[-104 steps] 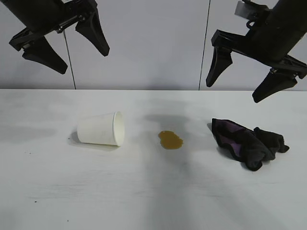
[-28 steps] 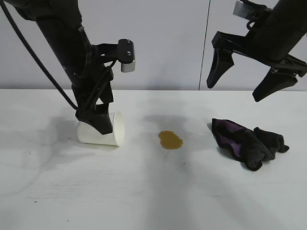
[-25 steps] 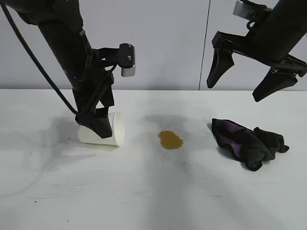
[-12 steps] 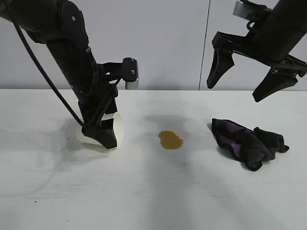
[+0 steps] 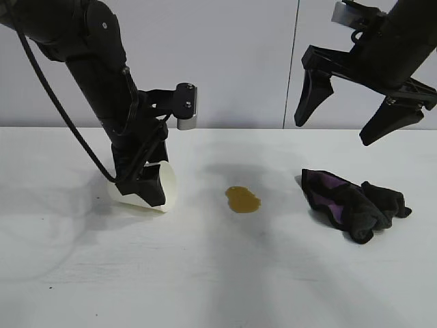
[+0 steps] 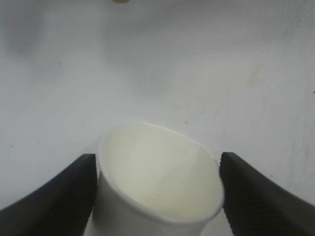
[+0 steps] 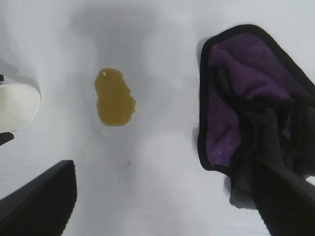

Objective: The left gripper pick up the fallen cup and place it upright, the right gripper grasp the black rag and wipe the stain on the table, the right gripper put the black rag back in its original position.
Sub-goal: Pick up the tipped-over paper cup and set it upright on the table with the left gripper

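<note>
I should lift the cup, turn its opening up and then lower its base, because the cup is lying on its side in my left gripper with that opening toward the stain.
The white paper cup lies on its side on the table, left of centre, mouth toward the stain. My left gripper has come down over it. In the left wrist view its fingers press both sides of the cup just behind the rim. The yellowish-brown stain sits mid-table, apart from the cup. The black rag, purple inside, lies crumpled at the right. My right gripper hangs open and empty above the rag. The right wrist view shows the stain, the rag and the cup's mouth.
A grey wall stands behind the table's far edge. The left arm's black cable loops down beside the cup. Bare white tabletop runs along the front and between the stain and the rag.
My left gripper came down from above over the fallen cup and closed in on its sides; the cup shifted slightly. The right arm, stain and rag have not moved.
</note>
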Tool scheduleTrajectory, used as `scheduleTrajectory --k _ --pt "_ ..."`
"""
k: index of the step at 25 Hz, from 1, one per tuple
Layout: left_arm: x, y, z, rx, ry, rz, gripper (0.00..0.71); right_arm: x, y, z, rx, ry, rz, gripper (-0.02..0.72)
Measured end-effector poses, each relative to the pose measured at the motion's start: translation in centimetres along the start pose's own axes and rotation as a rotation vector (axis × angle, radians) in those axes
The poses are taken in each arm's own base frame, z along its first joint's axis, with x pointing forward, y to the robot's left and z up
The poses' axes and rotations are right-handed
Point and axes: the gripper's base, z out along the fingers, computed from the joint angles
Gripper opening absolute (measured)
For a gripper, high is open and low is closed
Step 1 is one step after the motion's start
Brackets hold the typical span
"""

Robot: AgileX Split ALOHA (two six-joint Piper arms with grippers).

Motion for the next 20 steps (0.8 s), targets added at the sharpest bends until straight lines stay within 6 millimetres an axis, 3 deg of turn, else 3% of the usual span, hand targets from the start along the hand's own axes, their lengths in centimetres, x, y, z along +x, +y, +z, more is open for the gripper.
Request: scheduleTrajectory --k 7,13,20 --pt "0.4 0.8 -2.6 0.016 -0.153 -0.04 0.486 0.0 0.0 0.0 0.0 0.0 -0.001 0.661" --pt "1.8 2.1 -6.3 0.024 -0.368 -0.128 0.486 0.0 0.0 0.0 0.001 0.0 -0.004 0.661" --pt "3.3 2.6 -9.1 0.062 -0.577 -0.131 0.486 0.0 0.0 0.0 0.002 -0.001 -0.005 0.661"
